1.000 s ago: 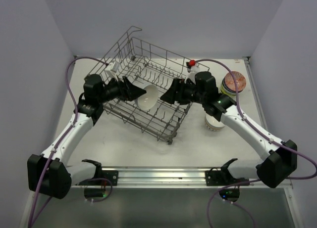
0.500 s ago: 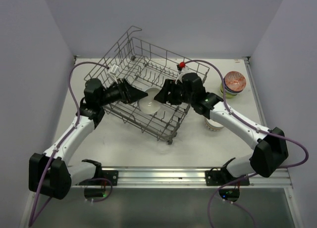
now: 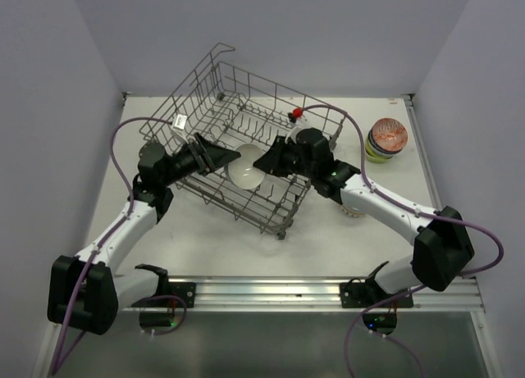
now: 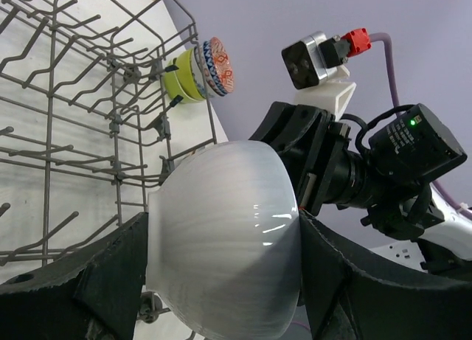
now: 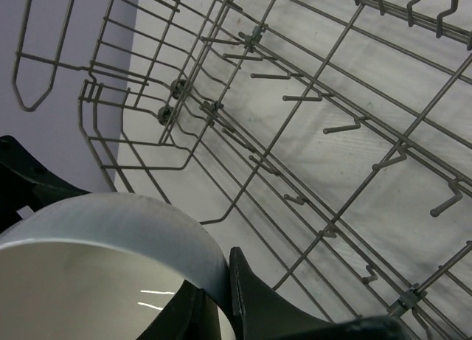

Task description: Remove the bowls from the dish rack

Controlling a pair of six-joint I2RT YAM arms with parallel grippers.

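The robot's two grippers hold the plain white bowl point(image 3: 245, 169), so next the left gripper opens and moves away before the right gripper carries that bowl onto the other white bowl point(image 3: 353, 211).
The grey wire dish rack point(image 3: 246, 116) stands tilted at the table's middle back. Above it, a plain white bowl point(image 3: 246, 166) is held between both arms. My left gripper point(image 3: 230, 159) reaches in from the left, its fingers set wide against both sides of the bowl point(image 4: 221, 244). My right gripper point(image 3: 264, 163) comes from the right and is shut on the rim of the bowl point(image 5: 96, 229), one finger inside and one outside. The rack's tines point(image 5: 310, 96) lie bare beyond my right gripper point(image 5: 217, 281).
A stack of bowls point(image 3: 386, 138), lime green below and red-patterned on top, stands at the back right, and it shows through the rack wires point(image 4: 203, 68). Another white bowl point(image 3: 353, 206) sits partly under my right arm. Both grippers are above the rack.
My right arm has moved left above the rack and its jaws have closed on the white bowl's rim. My left gripper has kept its hold on the bowl, shifting only slightly.
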